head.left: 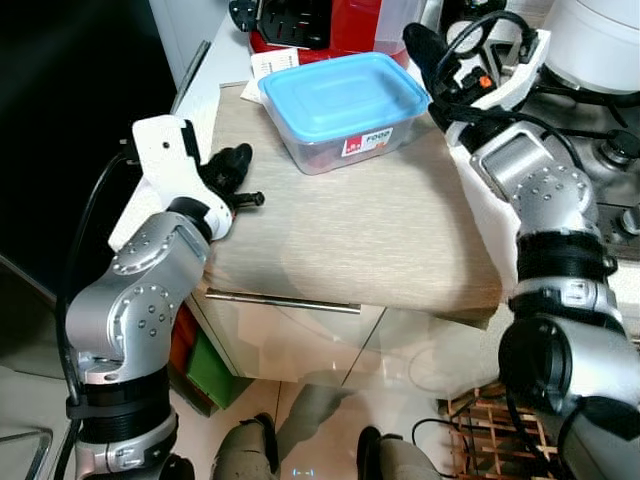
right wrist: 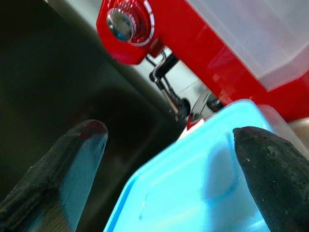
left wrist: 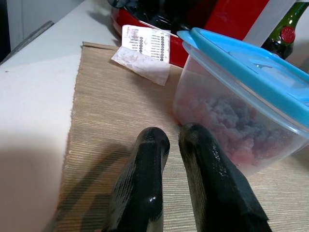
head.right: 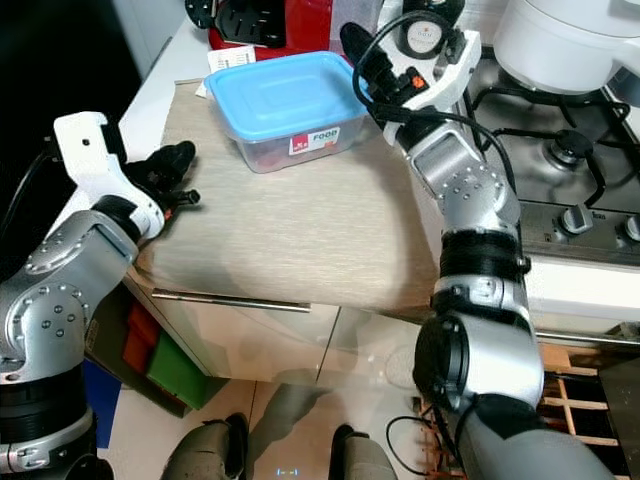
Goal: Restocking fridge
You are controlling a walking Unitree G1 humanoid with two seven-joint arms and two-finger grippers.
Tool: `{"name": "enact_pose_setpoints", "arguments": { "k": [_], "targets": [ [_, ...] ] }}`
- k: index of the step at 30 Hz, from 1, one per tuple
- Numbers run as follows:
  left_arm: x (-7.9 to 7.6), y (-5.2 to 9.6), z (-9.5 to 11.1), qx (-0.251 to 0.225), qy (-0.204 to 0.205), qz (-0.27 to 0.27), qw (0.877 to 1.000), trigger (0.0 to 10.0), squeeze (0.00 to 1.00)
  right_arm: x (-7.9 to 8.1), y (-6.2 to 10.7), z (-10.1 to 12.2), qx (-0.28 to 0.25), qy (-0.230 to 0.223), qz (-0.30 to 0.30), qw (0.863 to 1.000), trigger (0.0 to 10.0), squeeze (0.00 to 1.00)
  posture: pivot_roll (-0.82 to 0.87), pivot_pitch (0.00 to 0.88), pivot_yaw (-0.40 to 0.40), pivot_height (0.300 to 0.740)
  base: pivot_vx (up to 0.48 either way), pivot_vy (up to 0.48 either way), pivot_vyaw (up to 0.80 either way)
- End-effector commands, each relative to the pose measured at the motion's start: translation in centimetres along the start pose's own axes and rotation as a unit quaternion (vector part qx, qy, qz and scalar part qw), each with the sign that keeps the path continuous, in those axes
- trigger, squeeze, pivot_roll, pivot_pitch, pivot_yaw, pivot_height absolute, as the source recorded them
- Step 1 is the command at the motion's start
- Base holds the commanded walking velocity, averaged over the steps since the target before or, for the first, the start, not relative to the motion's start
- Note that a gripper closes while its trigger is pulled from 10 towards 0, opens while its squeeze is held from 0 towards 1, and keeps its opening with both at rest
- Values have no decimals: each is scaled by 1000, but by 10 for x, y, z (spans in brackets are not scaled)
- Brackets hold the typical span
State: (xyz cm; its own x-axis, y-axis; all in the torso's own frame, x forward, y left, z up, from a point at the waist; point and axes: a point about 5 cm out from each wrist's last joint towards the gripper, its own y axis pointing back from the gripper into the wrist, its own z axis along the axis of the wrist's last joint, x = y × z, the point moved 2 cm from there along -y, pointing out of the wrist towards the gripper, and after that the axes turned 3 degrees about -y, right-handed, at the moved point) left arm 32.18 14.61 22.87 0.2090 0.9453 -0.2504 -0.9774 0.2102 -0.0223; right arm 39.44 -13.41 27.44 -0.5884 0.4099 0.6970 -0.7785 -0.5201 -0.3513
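The blue lid sits flush [head.left: 352, 131] around the food container's rim [head.left: 322, 155]. That will keep the food container shut when I pick it up by one edge.
A clear food container with a blue lid [head.left: 345, 100] stands at the far end of a beige woven mat [head.left: 380, 230] on the counter; pinkish food shows through its wall [left wrist: 231, 125]. My left gripper [head.left: 240, 180] hovers low over the mat's left edge, short of the container's near left corner. Its fingers [left wrist: 145, 164] are shut with nothing between them. My right gripper [head.right: 357, 50] is at the container's far right corner, open, with its fingertips [right wrist: 82, 140] spread wide above the blue lid [right wrist: 193, 193]. It is not touching the lid.
A red appliance [head.left: 320, 25] and a paper receipt [left wrist: 142, 50] sit right behind the container, with a green bottle [left wrist: 285, 29] beside them. To the right are a gas hob [head.right: 570, 150] and a white pot [head.right: 570, 40]. A drawer handle [head.left: 282, 300] runs below the counter edge.
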Motion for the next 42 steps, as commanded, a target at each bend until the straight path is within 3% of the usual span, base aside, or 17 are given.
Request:
{"name": "enact_pose_setpoints", "arguments": {
  "k": [1, 5, 9, 11, 14, 15, 20, 26, 33, 42],
  "targets": [
    [-1, -2, 1, -4, -1, -4, 1000, 10000, 0, 8, 4, 0, 6, -4, 8, 1000, 10000, 0, 53, 145, -30, 740, 0, 0, 0],
    [-2, -3, 1, -5, 1, -5, 1000, 10000, 0, 16, 13, -1, 9, -7, 12, 1000, 10000, 0, 39, 141, -31, 740, 0, 0, 0],
    [-3, -5, 0, -4, 4, -7, 1000, 10000, 0, 18, 18, 6, -7, 26, -5, 1000, 10000, 0, 21, 134, -22, 740, 0, 0, 0],
    [-4, -7, -1, -3, 5, -8, 1000, 10000, 0, 11, 18, 14, -25, 54, -32, 998, 10000, 0, 21, 132, -21, 740, 0, 0, 0],
    [-8, -8, 0, -4, 3, -16, 1000, 10000, 0, -9, 14, 21, -45, 148, -113, 982, 10000, 0, 38, 128, -24, 740, 0, 0, 0],
    [-7, -8, 1, -7, 2, -15, 1000, 10000, 0, -16, 11, 20, -46, 151, -126, 979, 10000, 0, 53, 124, -26, 740, 0, 0, 0],
    [-2, -2, 4, -13, -4, -1, 1000, 10000, 0, -31, 2, 8, -39, 105, -147, 983, 10000, 0, 100, 119, -37, 740, 0, 0, 0],
    [6, 4, 9, -20, -16, 15, 1000, 10000, 0, -37, -8, -14, -27, 48, -147, 988, 10000, 0, 144, 116, -41, 740, 0, 0, 0],
    [8, 5, 11, -21, -19, 17, 999, 10000, 0, -29, -18, -17, -31, 44, -120, 991, 10000, 0, 149, 114, -41, 740, 0, 0, 0],
    [3, 1, 9, -14, -14, 7, 1000, 10000, 0, -46, -17, -26, -17, 38, -166, 985, 10000, 0, 126, 114, -31, 740, 0, 0, 0]
  ]
}}
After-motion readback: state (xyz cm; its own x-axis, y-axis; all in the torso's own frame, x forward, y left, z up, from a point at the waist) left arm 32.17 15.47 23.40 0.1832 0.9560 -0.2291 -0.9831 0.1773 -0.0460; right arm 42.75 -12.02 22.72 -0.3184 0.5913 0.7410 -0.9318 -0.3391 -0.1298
